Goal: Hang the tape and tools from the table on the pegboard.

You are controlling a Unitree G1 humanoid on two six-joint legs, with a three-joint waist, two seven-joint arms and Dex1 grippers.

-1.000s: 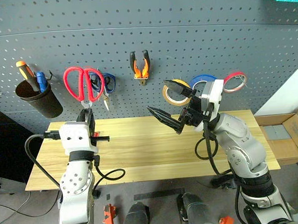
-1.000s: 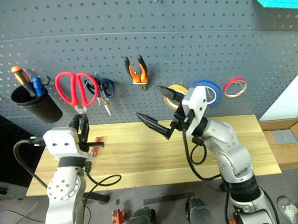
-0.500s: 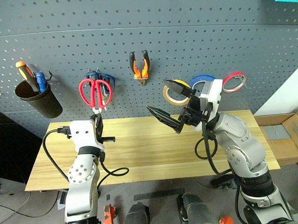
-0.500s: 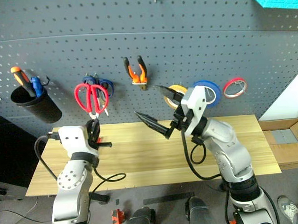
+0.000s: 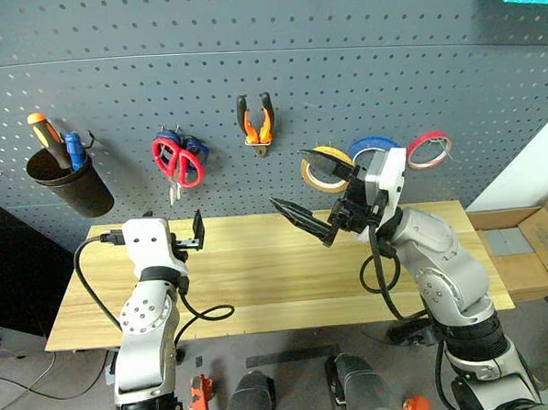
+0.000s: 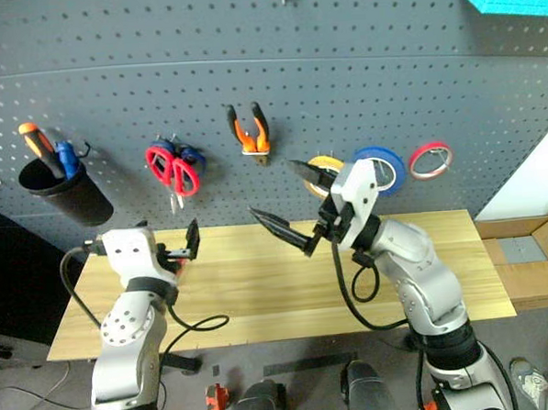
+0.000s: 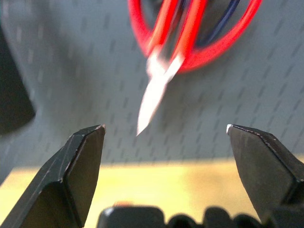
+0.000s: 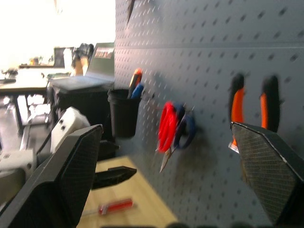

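Note:
I expect the red-handled screwdriver to lean in the same place, handle out, when I lower it, because the orange-handled screwdriver (image 5: pixel 48 134) leans with its handle above the black cup's rim.
The red-handled scissors (image 5: pixel 178 160) hang on the dark pegboard (image 5: pixel 386 61), blades down, in front of a blue-handled pair. My left gripper (image 7: pixel 166 127) stands open just below and in front of them, over the table (image 5: pixel 259 279), holding nothing. The orange-and-black pliers (image 5: pixel 257 123) and the yellow-tan tape (image 5: pixel 320 172) hang on the board too. My right gripper (image 5: pixel 286 177) is open and empty in front of the tape, pointing left. The red-handled screwdriver (image 8: pixel 107 207) lies on the table near the left gripper.
A black cup (image 5: pixel 66 184) at the board's left holds an orange-handled screwdriver. Blue tape (image 5: pixel 374 149) and red tape (image 5: pixel 431 149) hang right of the yellow ring. A cardboard box (image 5: pixel 524 247) sits past the table's right end. A black cable (image 5: pixel 206 314) loops over the front edge.
My left gripper opened and let go of the red scissors, which now hang on the pegboard. The right arm held still.

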